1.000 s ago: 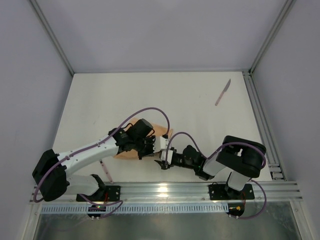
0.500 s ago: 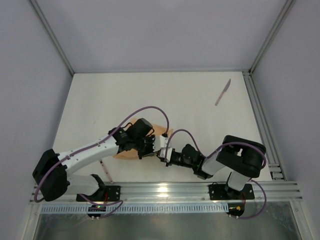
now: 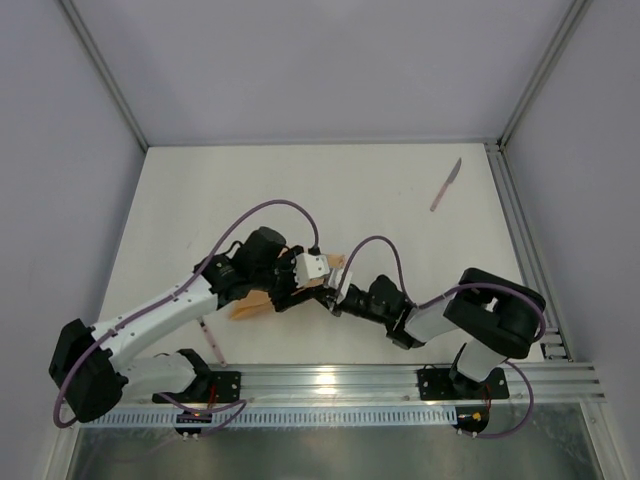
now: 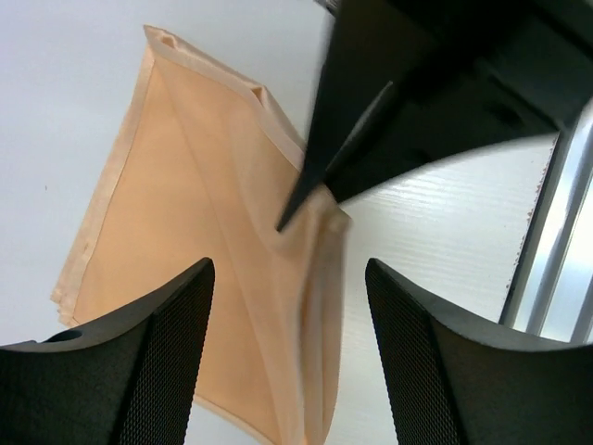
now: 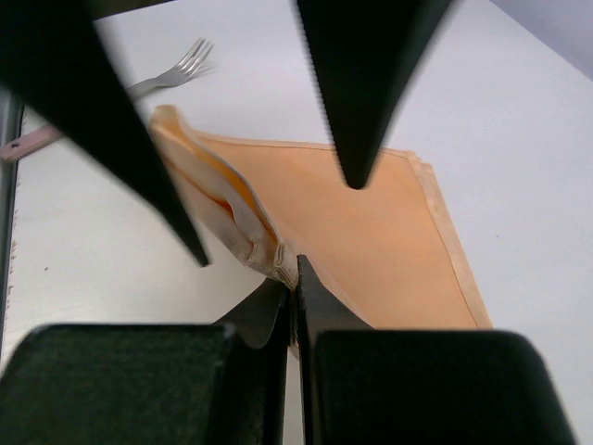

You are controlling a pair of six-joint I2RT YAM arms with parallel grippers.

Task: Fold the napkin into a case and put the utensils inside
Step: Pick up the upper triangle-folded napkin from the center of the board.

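Note:
The napkin's raised fold (image 4: 318, 306) is hanging in loose layers. The napkin should draw out between my grippers and its layers should come apart when I pull it.
The peach-orange napkin (image 4: 185, 250) lies partly folded on the white table, and the arms hide most of it in the top view (image 3: 250, 305). My right gripper (image 5: 296, 273) is shut on a bunched fold at the napkin's (image 5: 371, 232) near edge and holds that fold slightly raised. My left gripper (image 4: 288, 278) hovers open just above the cloth, its fingers astride the raised fold and touching nothing. From above, the left gripper (image 3: 293, 295) and right gripper (image 3: 333, 300) almost meet. The fork (image 5: 176, 69) lies to the front left of the napkin. The knife (image 3: 446, 186) lies far off at the back right.
The fork (image 3: 209, 341) rests close to the left arm's base. An aluminium rail (image 3: 330, 380) runs along the near edge of the table, and a frame rail (image 3: 520, 240) borders its right side.
The right gripper moved in and shut on the napkin's edge. The left gripper then opened, let go of the cloth and drew back up and to the left.

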